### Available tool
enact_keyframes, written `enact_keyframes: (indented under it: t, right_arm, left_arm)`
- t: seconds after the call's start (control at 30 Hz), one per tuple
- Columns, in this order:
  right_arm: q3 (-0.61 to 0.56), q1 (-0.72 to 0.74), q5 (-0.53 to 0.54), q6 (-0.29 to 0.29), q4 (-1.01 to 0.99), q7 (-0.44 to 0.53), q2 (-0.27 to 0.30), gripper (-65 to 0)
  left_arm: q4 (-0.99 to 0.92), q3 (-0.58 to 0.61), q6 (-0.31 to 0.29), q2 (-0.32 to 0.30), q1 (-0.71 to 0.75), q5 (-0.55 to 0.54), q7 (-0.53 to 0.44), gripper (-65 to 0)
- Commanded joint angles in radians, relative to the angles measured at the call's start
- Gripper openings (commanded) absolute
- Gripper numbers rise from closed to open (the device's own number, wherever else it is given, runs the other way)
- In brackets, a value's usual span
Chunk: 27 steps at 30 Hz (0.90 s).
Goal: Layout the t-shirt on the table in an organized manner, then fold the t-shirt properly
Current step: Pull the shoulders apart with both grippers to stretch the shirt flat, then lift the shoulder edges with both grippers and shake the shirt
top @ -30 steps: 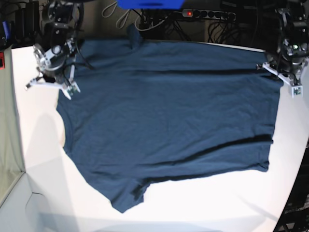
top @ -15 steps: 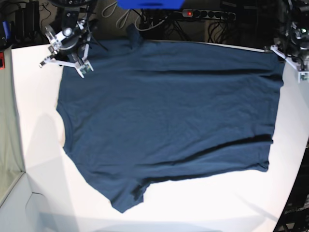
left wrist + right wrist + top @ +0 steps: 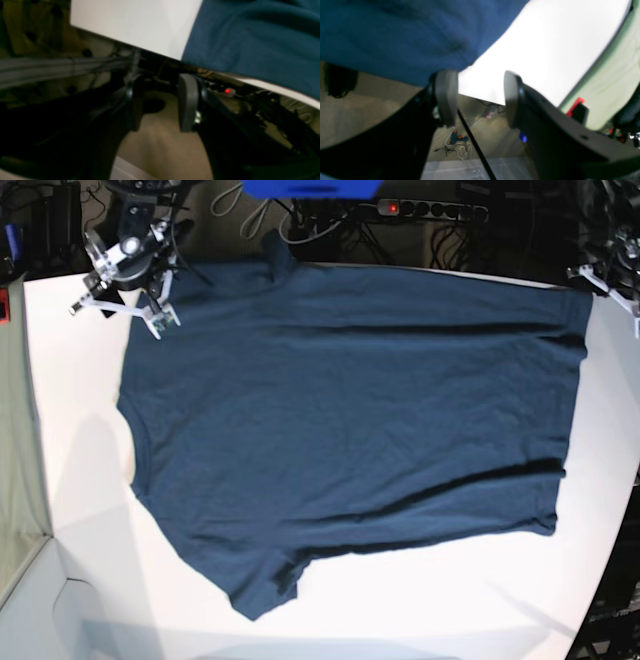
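Observation:
My left gripper should move in and pinch the t-shirt's near corner before both grippers lift the t-shirt, because the left gripper's open fingers are past the table edge.
The dark navy t-shirt lies spread flat on the white table, collar side at the left and hem at the right. My right gripper hovers at the shirt's far left corner. In the right wrist view it is open and empty, with t-shirt cloth and table beyond the tips. My left gripper sits at the far right corner, partly cut off by the frame. In the left wrist view it is open with nothing between the fingers, out past the table edge beside the t-shirt.
A power strip with a red light and cables lie behind the far edge, by a blue object. A grey-green panel borders the table's left side. The table's edge curves in at the right.
Both grippers have drawn back from the shirt's far corners toward the table's far edge. The right gripper's jaws have spread apart. The shirt lies as before.

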Motion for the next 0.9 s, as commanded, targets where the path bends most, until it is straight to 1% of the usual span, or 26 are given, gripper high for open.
enact_keyframes:
  t: [0.0, 0.03, 0.1, 0.2, 0.23, 0.27, 0.37, 0.43, 0.53, 0.63, 0.87]
  right_arm:
    - [0.007, 0.001, 0.001, -0.001, 0.019, 0.006, 0.002, -34.1]
    - [0.007, 0.001, 0.001, -0.001, 0.019, 0.006, 0.003, -34.0]
    - [0.007, -0.001, 0.001, -0.001, 0.017, 0.006, 0.003, -34.0]
    - [0.007, -0.001, 0.001, -0.001, 0.017, 0.006, 0.005, -34.0]
    - [0.007, -0.001, 0.001, -0.001, 0.017, 0.006, 0.005, -34.0]
    - [0.007, -0.001, 0.001, -0.001, 0.017, 0.006, 0.005, -34.0]
    - [0.007, 0.001, 0.001, -0.001, 0.016, 0.006, 0.005, -34.0]
    - [0.007, 0.001, 0.001, -0.001, 0.016, 0.006, 0.005, -34.0]
    - [0.007, 0.001, 0.001, -0.001, 0.013, 0.006, 0.005, -34.0]
    - [0.007, 0.001, 0.001, -0.001, 0.013, 0.006, 0.005, -34.0]
    - [0.005, 0.001, 0.001, -0.001, 0.013, 0.006, 0.005, -34.0]
  left_arm:
    - [-0.003, -0.001, 0.0, -0.032, -0.003, -0.012, -0.012, -41.4]
    - [-0.019, -0.002, 0.0, -0.034, -0.004, -0.025, -0.014, -39.2]
    - [-0.033, -0.002, 0.0, -0.036, -0.014, -0.06, -0.014, -30.2]
    - [-0.033, -0.001, 0.0, -0.04, -0.011, -0.108, -0.014, -12.3]
    - [-0.033, -0.004, 0.0, -0.04, -0.011, -0.115, -0.014, -8.8]
    - [-0.034, -0.004, 0.0, -0.04, -0.012, -0.117, -0.014, -7.3]
    - [-0.048, -0.004, 0.0, -0.04, -0.018, -0.114, -0.021, -11.3]
    - [-0.069, -0.001, 0.0, -0.04, -0.018, -0.117, -0.06, -14.7]
    - [-0.106, 0.001, 0.0, -0.037, -0.02, -0.118, -0.096, -17.6]
    - [-0.145, 0.013, 0.0, -0.036, -0.058, -0.112, -0.101, -18.1]
    - [-0.209, 0.095, 0.0, -0.042, -0.101, -0.112, -0.104, -18.0]
